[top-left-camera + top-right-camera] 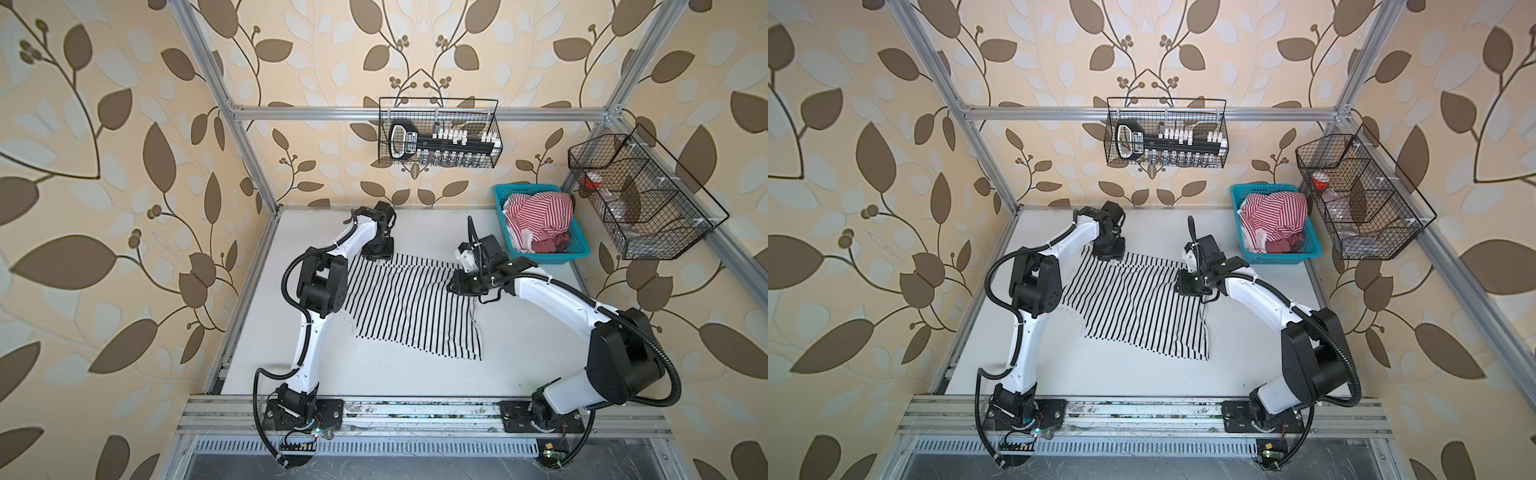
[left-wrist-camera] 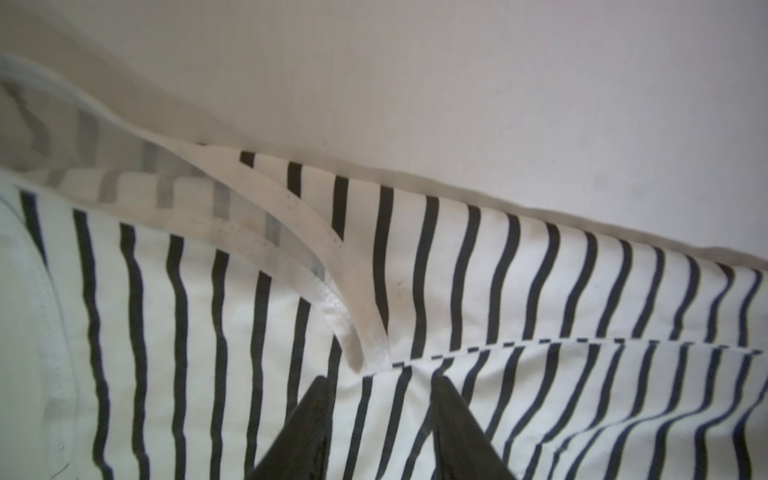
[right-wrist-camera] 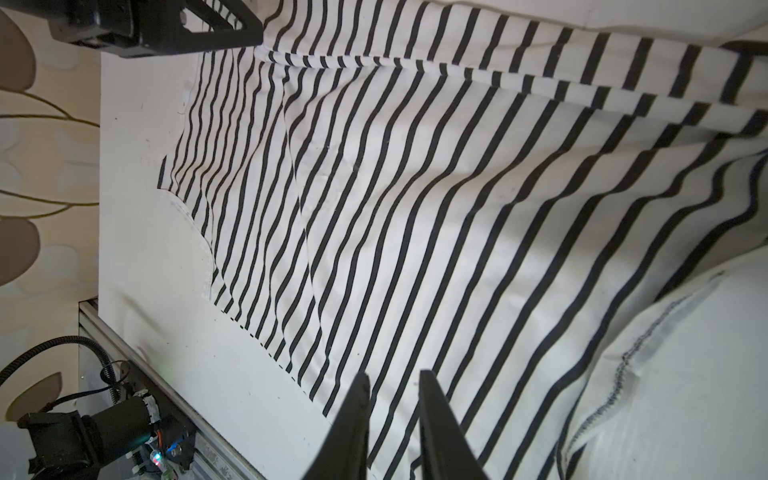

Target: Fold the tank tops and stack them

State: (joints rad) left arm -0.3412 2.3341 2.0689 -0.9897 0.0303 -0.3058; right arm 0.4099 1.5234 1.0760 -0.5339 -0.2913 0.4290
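A fold runs along the black-striped tank top's far edge, so my right gripper should pin the tank top's near part while my left gripper pulls the fold flat.
The black-striped tank top lies spread on the white table, with a fold along its far edge. My left gripper is over its far left corner, jaws open, with flat cloth and a white strap showing between and ahead of them. My right gripper is over the top's right part, nearer the front hem, jaws a little apart, open above the striped cloth. The red-striped tank top sits crumpled in the teal basket.
The teal basket stands at the table's far right and also holds some dark red cloth. A wire basket with tools hangs on the back wall. Another wire basket hangs on the right frame. Bare table lies in front of the top.
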